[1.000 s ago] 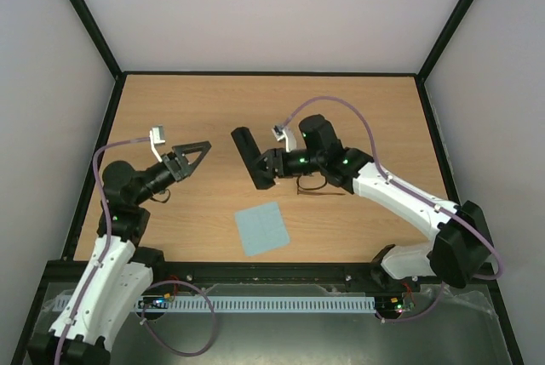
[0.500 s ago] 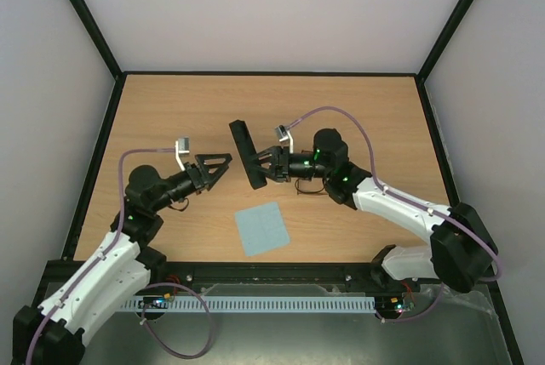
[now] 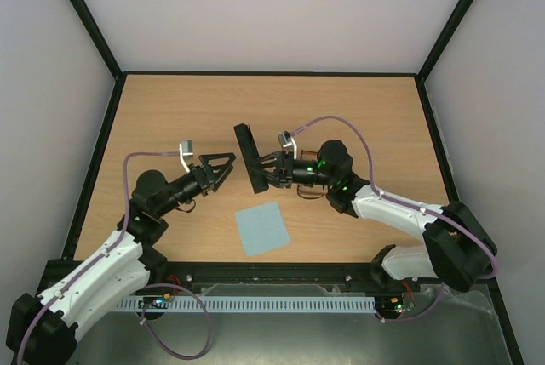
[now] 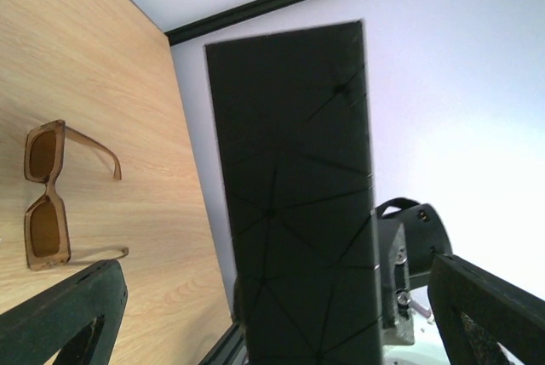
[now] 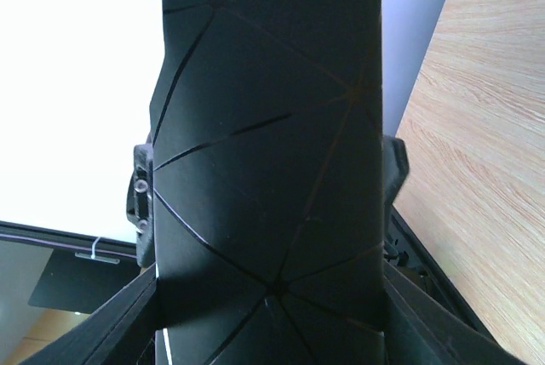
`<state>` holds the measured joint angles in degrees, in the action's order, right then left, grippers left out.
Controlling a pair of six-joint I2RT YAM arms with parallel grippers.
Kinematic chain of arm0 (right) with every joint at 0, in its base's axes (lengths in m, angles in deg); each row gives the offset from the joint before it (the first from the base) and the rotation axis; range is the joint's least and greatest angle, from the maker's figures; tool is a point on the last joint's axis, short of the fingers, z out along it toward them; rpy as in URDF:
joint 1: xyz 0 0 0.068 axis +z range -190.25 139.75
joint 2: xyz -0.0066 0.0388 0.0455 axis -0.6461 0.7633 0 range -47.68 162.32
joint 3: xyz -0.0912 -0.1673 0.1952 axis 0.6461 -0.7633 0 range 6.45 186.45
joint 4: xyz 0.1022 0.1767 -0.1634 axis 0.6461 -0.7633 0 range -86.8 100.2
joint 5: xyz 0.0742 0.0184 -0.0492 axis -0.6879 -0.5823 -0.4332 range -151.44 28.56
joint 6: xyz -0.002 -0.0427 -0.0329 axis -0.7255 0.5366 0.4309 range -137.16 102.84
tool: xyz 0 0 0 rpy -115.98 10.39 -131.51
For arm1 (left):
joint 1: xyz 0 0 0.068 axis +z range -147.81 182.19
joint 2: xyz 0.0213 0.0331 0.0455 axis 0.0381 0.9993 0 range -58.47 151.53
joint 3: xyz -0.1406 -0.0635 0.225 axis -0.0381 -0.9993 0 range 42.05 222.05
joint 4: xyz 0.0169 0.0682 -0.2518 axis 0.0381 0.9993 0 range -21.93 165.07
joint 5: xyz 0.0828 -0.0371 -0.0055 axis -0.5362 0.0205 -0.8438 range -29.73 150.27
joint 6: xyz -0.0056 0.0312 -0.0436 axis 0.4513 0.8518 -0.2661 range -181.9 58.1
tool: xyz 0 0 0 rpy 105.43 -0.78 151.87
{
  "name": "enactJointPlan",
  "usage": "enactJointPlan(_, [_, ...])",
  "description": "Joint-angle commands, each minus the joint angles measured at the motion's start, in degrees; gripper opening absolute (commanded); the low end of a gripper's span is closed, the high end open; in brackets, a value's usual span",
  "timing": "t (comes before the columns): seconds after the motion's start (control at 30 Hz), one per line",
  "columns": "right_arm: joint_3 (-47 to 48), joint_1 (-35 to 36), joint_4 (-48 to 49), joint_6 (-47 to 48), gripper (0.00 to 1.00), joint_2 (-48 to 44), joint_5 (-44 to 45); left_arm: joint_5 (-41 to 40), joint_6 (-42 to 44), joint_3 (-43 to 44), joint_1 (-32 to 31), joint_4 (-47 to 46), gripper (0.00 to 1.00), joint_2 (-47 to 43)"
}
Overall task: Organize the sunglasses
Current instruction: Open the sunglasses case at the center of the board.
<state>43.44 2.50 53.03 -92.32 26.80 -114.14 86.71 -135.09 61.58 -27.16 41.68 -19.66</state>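
Observation:
My right gripper is closed around the case's lower end point(image 3: 258, 184). Next, my left gripper grabs the case's middle point(image 3: 247, 151) so that my right gripper is free to reach the case's far edge.
The sunglasses point(image 4: 49, 198) lie on the wooden table with their temple arms unfolded. In the top view they are mostly hidden under my right arm, and only a brown edge point(image 3: 302, 189) shows. My right gripper point(image 3: 272, 171) is shut on the lower end of the black oblong case point(image 3: 251, 156) and holds it up off the table. The case fills the right wrist view point(image 5: 272, 127). My left gripper point(image 3: 221, 166) is open and empty, just left of the case and pointing at it. In the left wrist view the case point(image 4: 294, 178) stands between the open fingers point(image 4: 72, 314).
A light blue square cloth point(image 3: 262, 228) lies flat near the table's front edge, between the two arms. A black frame rail point(image 3: 255, 73) runs along the table's far edge, with white walls around it.
My left gripper has moved right, closer to the case, staying open. My right gripper has turned the case more upright and shifted it slightly.

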Motion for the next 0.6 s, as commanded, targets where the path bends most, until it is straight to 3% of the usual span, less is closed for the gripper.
enactJointPlan(0.0, [-1.40, 0.70, 5.48, -0.65, 0.46, -0.70, -0.29, -2.19, -1.25, 0.37, -0.27, -4.12, 0.99, 0.38])
enactJointPlan(0.27, [-2.31, 2.48, 4.10, 0.79, 0.46, -0.65, 0.39, -2.69, -0.18, 2.29, -2.06, -3.44, 0.99, 4.44])
enactJointPlan(0.57, [-2.97, 4.86, 5.12, 0.85, 0.46, 1.08, 1.55, -3.22, -0.11, 2.65, -4.31, -5.99, 0.84, 8.15])
